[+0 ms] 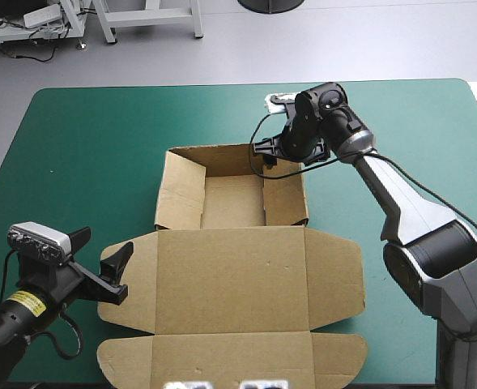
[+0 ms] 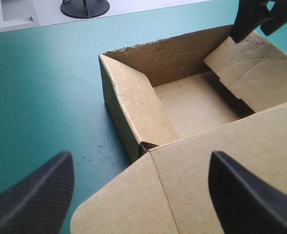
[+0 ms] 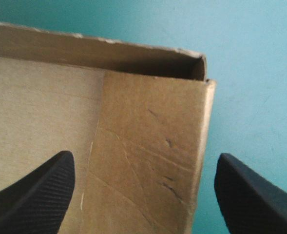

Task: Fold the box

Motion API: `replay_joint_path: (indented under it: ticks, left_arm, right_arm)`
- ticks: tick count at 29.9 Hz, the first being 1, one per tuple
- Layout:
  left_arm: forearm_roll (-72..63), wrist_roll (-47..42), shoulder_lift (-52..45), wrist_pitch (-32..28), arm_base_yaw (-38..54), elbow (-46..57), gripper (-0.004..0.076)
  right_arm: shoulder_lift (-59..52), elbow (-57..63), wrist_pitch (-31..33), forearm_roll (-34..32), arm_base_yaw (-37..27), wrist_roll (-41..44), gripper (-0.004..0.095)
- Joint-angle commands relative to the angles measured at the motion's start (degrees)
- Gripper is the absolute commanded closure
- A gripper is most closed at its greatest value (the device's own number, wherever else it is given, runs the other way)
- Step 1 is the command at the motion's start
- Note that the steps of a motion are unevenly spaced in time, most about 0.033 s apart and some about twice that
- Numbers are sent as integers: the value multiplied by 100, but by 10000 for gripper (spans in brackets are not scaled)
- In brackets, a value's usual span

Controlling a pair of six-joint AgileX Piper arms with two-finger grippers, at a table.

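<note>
The lid (image 1: pixel 232 279) is flat and joins the tray along a fold (image 1: pixel 232 228), so it will drag along flat and crooked when I pull the side of the tray.
The brown box (image 1: pixel 232 198) stands mid-table as an open tray with its walls raised, and its lid (image 1: pixel 238 284) lies flat toward the table's front edge. My right gripper (image 1: pixel 266 156) hovers open over the tray's far right corner. In its own view the right gripper (image 3: pixel 143 195) straddles the right wall's tucked inner flap (image 3: pixel 148 146). My left gripper (image 1: pixel 117 271) is open and raised, beside the lid's left side flap (image 1: pixel 129 300). In the left wrist view the left gripper (image 2: pixel 138 195) faces the tray's left wall (image 2: pixel 133 112), with the right gripper (image 2: pixel 253 17) beyond.
Teal-green cover (image 1: pixel 76 154) shows left, right and behind the box. The lid's front flap (image 1: pixel 230 361) reaches nearly to the table's front edge. The right arm (image 1: pixel 408 211) crosses the table's right half.
</note>
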Motion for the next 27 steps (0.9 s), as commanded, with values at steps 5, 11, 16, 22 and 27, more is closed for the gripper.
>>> replay_joint_path:
  ticks: [5, 11, 16, 22, 27]
  left_arm:
    - [-45, -31, 25, -362, -37, -152, 174]
    - [-11, -31, 25, -369, -37, -152, 174]
    - [4, -31, 25, -369, -37, -152, 174]
    - [4, -21, 25, -347, -37, -152, 174]
    - [4, -21, 25, -313, -37, -152, 174]
  right_arm:
    - [-306, 587, 78, 228, -9, 40, 166]
    - [-291, 817, 78, 24, -9, 40, 167]
    - [-291, 794, 78, 52, -9, 40, 277]
    - [-291, 794, 78, 25, -9, -77, 912]
    - [-338, 773, 78, -16, -31, -229, 912]
